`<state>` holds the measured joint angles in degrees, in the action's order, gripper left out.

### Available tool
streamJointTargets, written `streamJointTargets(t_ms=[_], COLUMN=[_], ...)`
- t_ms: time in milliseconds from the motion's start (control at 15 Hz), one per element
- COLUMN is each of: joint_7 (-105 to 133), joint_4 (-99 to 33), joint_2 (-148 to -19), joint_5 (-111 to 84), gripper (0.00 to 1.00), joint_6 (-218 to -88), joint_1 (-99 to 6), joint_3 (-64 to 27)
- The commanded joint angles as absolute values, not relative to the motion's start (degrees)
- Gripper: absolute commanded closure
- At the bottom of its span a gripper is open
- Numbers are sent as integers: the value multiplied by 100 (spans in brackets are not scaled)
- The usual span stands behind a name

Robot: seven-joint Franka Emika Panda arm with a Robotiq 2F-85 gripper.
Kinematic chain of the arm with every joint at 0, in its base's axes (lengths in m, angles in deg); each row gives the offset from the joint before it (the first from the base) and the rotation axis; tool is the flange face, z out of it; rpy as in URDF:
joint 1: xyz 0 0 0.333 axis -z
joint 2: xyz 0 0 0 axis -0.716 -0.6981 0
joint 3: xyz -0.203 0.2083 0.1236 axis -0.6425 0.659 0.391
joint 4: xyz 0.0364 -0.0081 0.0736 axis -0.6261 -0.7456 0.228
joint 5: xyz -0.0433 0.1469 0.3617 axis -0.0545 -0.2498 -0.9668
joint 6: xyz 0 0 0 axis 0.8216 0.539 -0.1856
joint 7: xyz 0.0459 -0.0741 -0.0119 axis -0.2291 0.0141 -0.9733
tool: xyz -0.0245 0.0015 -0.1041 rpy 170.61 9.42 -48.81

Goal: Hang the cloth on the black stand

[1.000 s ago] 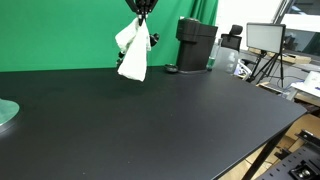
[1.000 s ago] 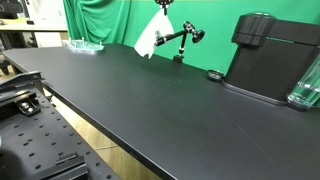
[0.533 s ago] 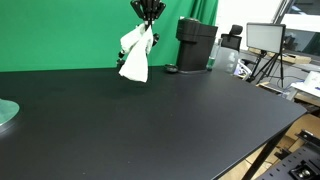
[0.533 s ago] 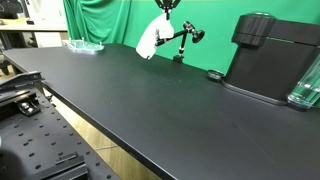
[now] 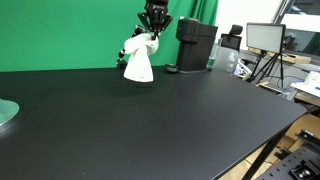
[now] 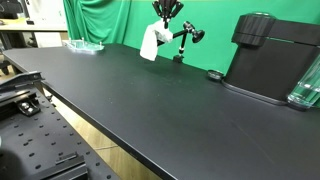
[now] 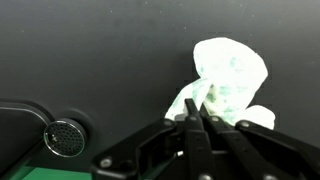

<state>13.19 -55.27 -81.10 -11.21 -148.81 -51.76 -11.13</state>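
I should carry the cloth's top across the arm (image 6: 179, 35) of the black stand and down before opening my gripper, as the cloth's loose body (image 6: 149, 46) hangs on one side.
A white cloth (image 5: 138, 62) hangs bunched from my gripper (image 5: 152, 33), just above the black table at its far side. In an exterior view the cloth (image 6: 152, 45) sits right beside the black stand (image 6: 185, 40), a jointed arm on a small base. The gripper (image 6: 163, 22) is shut on the cloth's top. In the wrist view the cloth (image 7: 230, 80) spreads just beyond the closed fingers (image 7: 190, 125), and a round metal part (image 7: 62, 138), probably of the coffee machine, shows at lower left. I cannot tell whether the cloth touches the stand.
A black coffee machine (image 5: 196, 45) stands right of the stand, also seen in an exterior view (image 6: 275, 60). A small black disc (image 6: 214, 74) lies before it. A glass dish (image 6: 85, 46) sits at the table's far end. A green backdrop (image 5: 60, 35) is behind.
My gripper has moved down and toward the stand with the cloth. The cloth now hangs lower and more bunched, near the table surface.
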Motion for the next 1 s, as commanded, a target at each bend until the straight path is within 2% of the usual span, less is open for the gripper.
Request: streamJointTargets(t_ms=[0, 933], joint_7=[1488, 1708], joint_4=[-5843, -5758], joint_2=[-7890, -8057], joint_5=[-1335, -1841], gripper=[100, 100], joint_6=[-15114, -16217], joint_1=[-5124, -4980], joint_3=[-1105, -1233])
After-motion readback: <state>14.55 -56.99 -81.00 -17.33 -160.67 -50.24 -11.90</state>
